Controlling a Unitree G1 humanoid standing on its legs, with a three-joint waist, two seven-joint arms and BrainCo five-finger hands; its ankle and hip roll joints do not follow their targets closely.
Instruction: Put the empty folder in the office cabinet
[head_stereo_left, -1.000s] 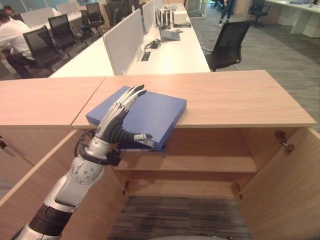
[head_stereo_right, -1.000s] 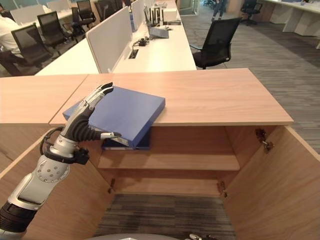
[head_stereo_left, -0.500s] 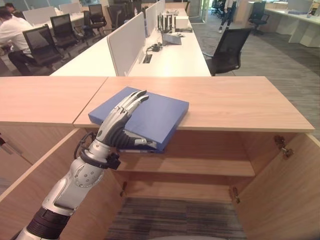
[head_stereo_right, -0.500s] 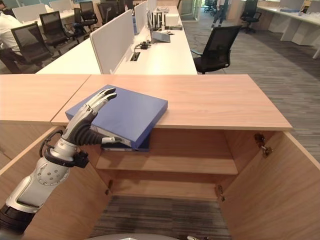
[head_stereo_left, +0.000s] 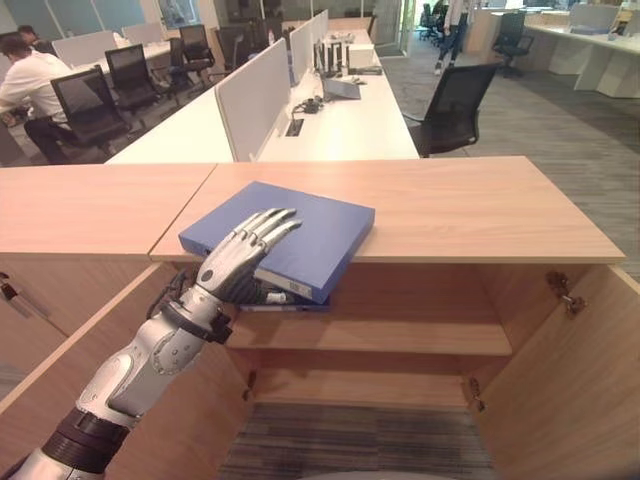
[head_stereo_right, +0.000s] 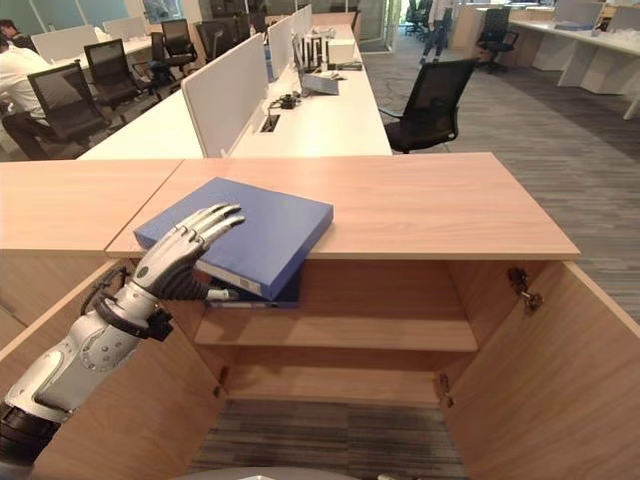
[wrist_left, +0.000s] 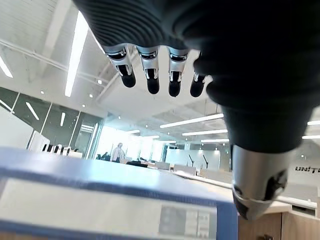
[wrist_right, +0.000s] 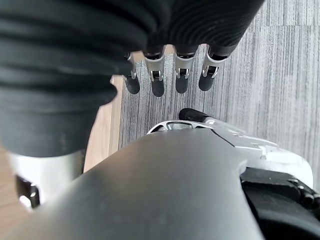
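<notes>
The blue folder has a plain upper side showing, so I should expect to find a white label on its hidden bottom side when I tilt the folder up.
A blue folder lies flat on the wooden cabinet top, and its near corner hangs over the front edge above the open cabinet. My left hand reaches up from the lower left. Its straight fingers are spread over the folder's top, and its thumb is below the overhanging edge. The left wrist view looks along the folder's spine, which carries a label. My right hand hangs with straight fingers over grey carpet and holds nothing.
Both cabinet doors stand open, the right door swung toward me. A shelf with another blue folder at its left runs across the inside of the cabinet. Behind the cabinet are white desks with dividers, a black chair and a seated person.
My left hand has drawn back slightly and lies flatter on the folder, with its wrist lower. The camera has shifted a little. The folder stays on the cabinet top.
</notes>
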